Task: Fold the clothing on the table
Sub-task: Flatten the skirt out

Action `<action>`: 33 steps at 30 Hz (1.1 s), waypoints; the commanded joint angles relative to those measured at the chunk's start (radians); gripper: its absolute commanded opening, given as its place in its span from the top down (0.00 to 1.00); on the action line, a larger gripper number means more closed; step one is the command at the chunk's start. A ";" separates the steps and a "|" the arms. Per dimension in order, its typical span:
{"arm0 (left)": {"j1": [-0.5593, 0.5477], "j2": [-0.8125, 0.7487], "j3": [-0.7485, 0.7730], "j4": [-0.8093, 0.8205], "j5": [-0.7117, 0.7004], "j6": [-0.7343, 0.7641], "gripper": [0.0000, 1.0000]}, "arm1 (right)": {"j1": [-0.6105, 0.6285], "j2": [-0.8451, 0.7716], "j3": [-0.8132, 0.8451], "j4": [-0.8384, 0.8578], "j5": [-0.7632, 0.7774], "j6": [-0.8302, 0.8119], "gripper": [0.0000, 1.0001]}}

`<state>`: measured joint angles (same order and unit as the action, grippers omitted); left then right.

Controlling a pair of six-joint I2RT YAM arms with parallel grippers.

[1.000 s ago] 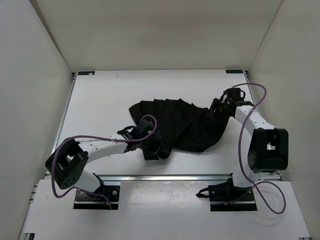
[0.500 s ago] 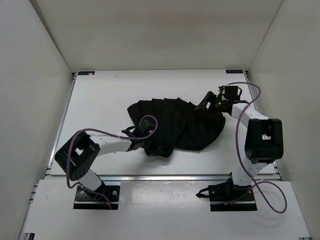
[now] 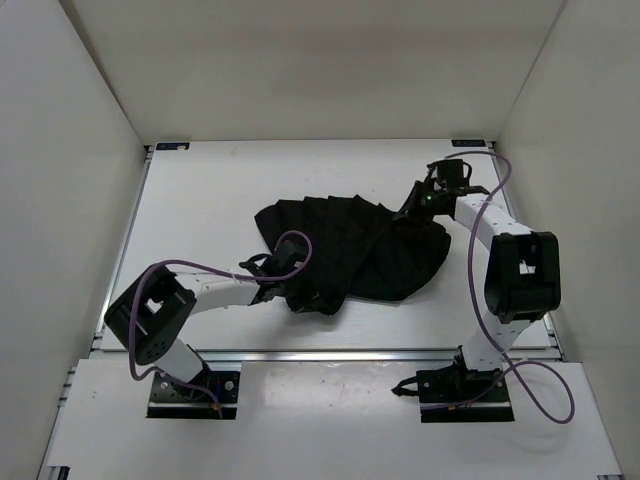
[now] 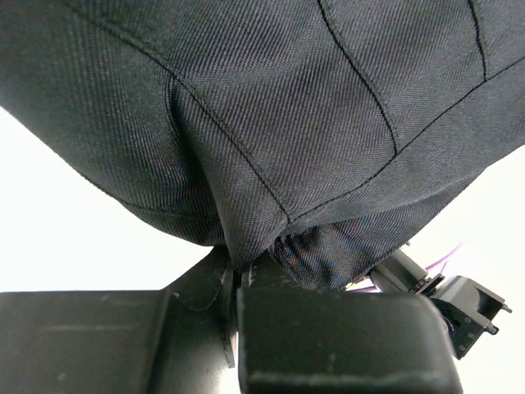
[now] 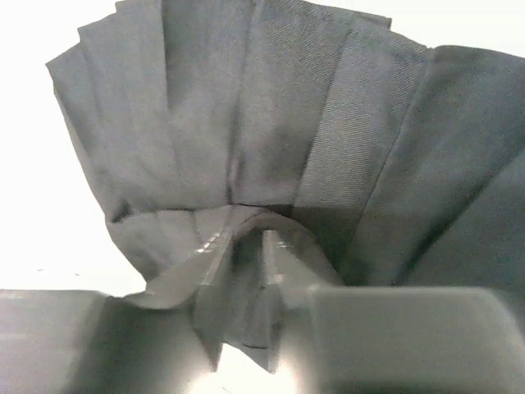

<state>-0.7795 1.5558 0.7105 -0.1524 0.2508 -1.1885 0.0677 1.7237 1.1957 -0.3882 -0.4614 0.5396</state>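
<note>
Next, I lift the clothing with both grippers and lay it flat before folding, because the clothing lies crumpled and slanted (image 3: 365, 250) from my left gripper to my right gripper.
The clothing (image 3: 350, 245), black and pleated, lies crumpled across the middle of the white table (image 3: 200, 200). My left gripper (image 3: 292, 290) sits at its near-left corner. In the left wrist view the left gripper (image 4: 238, 267) is shut on a fold of the hem, with the cloth (image 4: 287, 123) draped above it. My right gripper (image 3: 412, 208) is at the garment's far-right edge. In the right wrist view the right gripper (image 5: 246, 246) has its fingers close together with a ridge of pleated fabric (image 5: 246, 123) pinched between them.
White upright walls (image 3: 90, 150) close in the table on the left, back and right. A metal rail (image 3: 330, 352) runs along the near edge in front of the arm bases. Purple cables (image 3: 480, 270) loop off both arms.
The left gripper has closed on the garment's near-left corner. The right gripper has moved farther back and left onto the right edge and closed on the fabric there.
</note>
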 commanded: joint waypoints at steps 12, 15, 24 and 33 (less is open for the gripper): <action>0.472 -0.168 0.444 -0.311 0.108 0.265 1.00 | -0.029 -0.196 0.352 -0.311 0.034 -0.204 1.00; 0.519 -0.105 0.769 -0.435 0.143 0.302 1.00 | -0.040 -0.223 0.511 -0.334 0.032 -0.201 1.00; 0.537 -0.224 0.867 -0.409 0.189 0.205 1.00 | 0.018 -0.452 0.558 -0.313 0.000 -0.237 1.00; 0.545 -0.182 0.791 -0.336 0.245 0.179 1.00 | 0.029 -0.271 0.670 -0.419 -0.123 -0.237 1.00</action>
<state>-0.2604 1.3357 1.5295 -0.5304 0.4892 -0.9901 0.1028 1.3430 1.8462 -0.7818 -0.5625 0.3180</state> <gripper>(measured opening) 0.089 0.006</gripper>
